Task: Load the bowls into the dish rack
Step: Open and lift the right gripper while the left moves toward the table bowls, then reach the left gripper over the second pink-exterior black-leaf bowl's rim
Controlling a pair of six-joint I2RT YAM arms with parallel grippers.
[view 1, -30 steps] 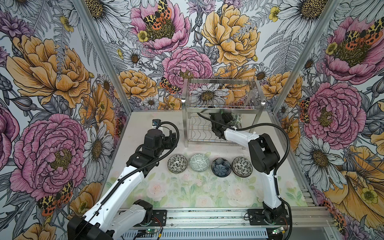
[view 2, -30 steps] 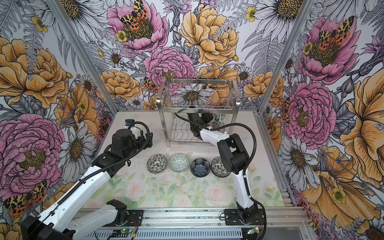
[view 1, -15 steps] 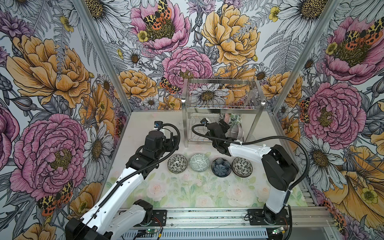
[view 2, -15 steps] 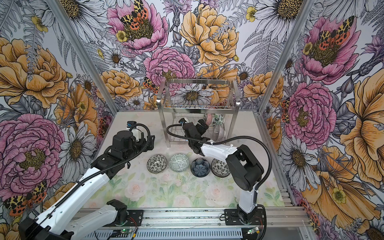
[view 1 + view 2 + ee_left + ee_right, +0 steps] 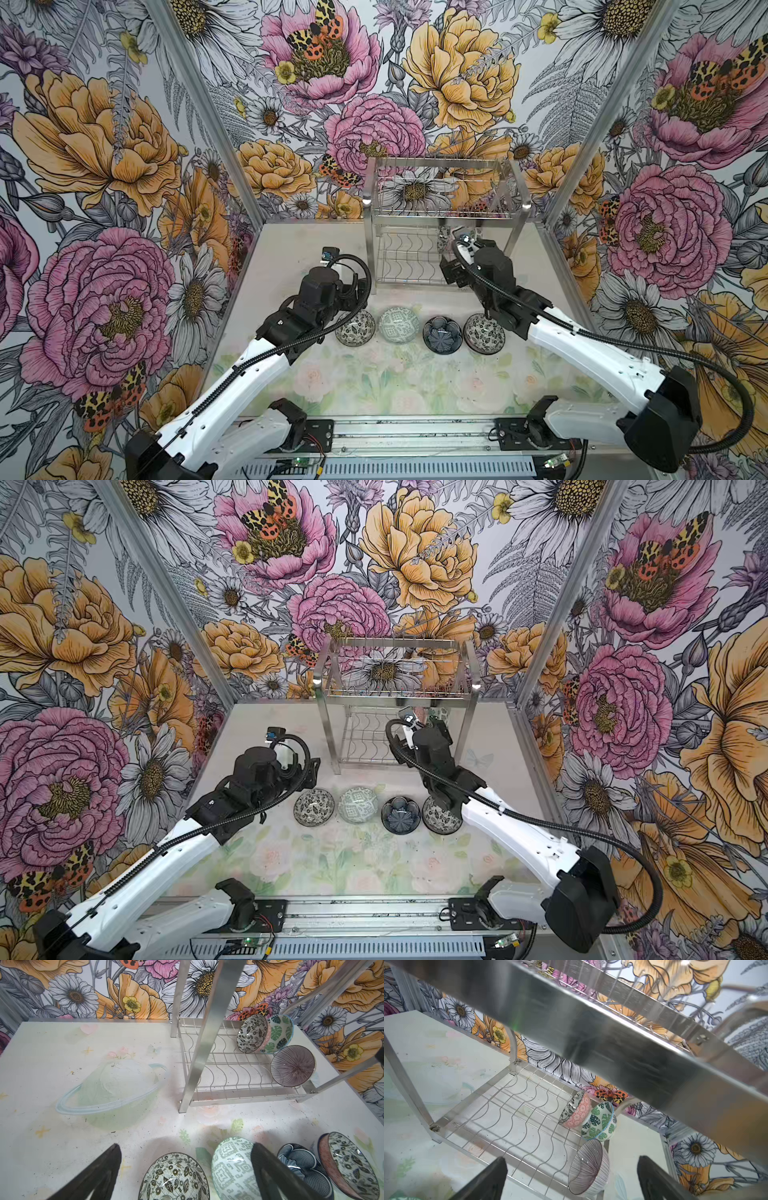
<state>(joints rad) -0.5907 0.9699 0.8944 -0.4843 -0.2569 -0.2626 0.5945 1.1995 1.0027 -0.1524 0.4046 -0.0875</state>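
My left gripper should keep moving across until its fingers are on both sides of the pink-sided floral bowl's rim [image 5: 331, 1156], because that rim is higher than the dark blue bowl beside it.
Four bowls stand in a row on the table in both top views: black-white floral [image 5: 355, 328], green geometric [image 5: 399, 325], dark blue [image 5: 442, 334] and a pink-sided floral one [image 5: 484, 332]. My left gripper [image 5: 186, 1150] hangs open high above the table, well clear of the black-white floral bowl [image 5: 174, 1178], and holds nothing. The dish rack [image 5: 444, 216] stands at the back. On its lower shelf three bowls rest on edge: pink floral [image 5: 576, 1111], green leaf [image 5: 600, 1124] and striped [image 5: 588, 1169]. At the rack's front right my right gripper [image 5: 572, 1161] is open, well above and away from the striped bowl.
A faint pale-green ringed planet [image 5: 116, 1093] is printed on the table left of the rack. A rack leg [image 5: 199, 1043] stands close before the left wrist. The upper shelf rail [image 5: 612, 1043] passes just above the right wrist. Flowered walls close in three sides.
My right arm has drawn back out of the rack toward its front right, its jaws opening fully; the striped bowl stays on the lower shelf. The left arm edged slightly toward the bowls.
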